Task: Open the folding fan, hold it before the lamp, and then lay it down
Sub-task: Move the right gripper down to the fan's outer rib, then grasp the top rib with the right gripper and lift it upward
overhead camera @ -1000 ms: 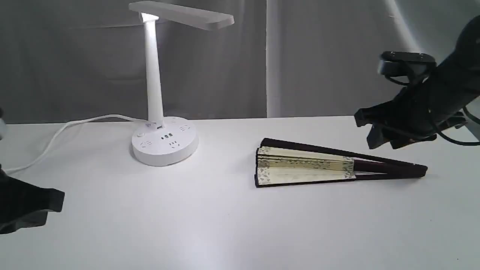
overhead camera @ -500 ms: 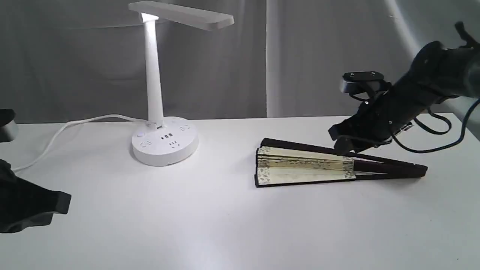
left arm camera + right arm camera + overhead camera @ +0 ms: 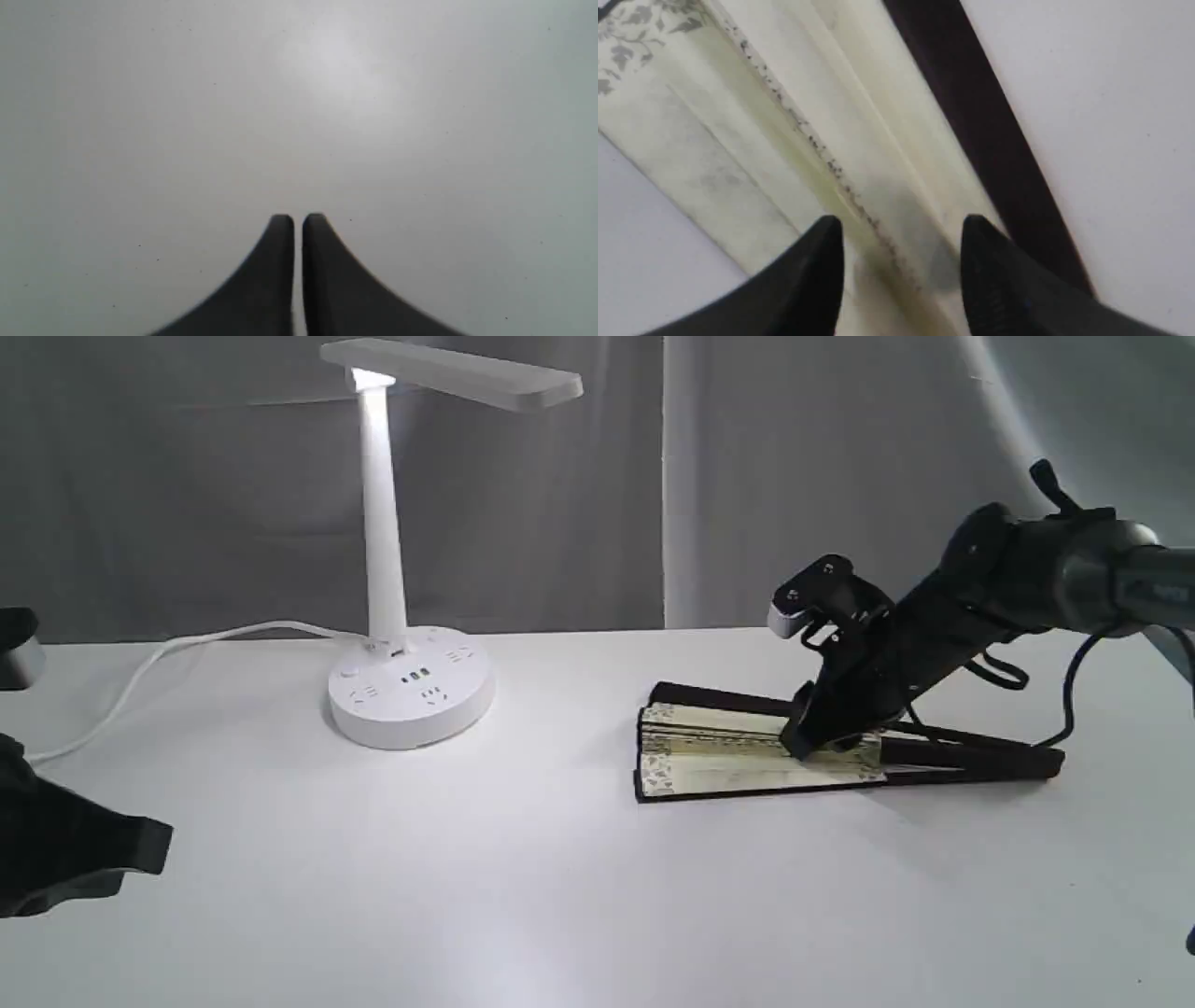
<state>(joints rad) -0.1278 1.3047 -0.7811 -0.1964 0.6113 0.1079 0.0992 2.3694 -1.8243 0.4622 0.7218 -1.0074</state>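
Observation:
A speckled fold amid the folding fan's pleats sits between the ends of my right gripper's fingers, so I should back off and take the dark outer rib before I lift the fan.
The folding fan lies partly spread on the white table, right of centre, cream pleats toward the lamp and dark maroon ribs running right to the pivot. My right gripper has come down onto the pleats near where paper meets ribs. In the right wrist view the right gripper stands open just above the fan, its fingertips straddling a speckled fold, nothing held. The white lamp stands lit at the back left. My left gripper hovers at the table's left edge; in the left wrist view the left gripper is shut and empty.
The lamp's white cord trails leftward across the table. A grey curtain hangs behind the table. The lamp's round base carries sockets and buttons.
My right arm has swung left and down from above the fan's pivot end to the pleats, its jaws staying open. The left gripper has barely shifted. The fan has not moved.

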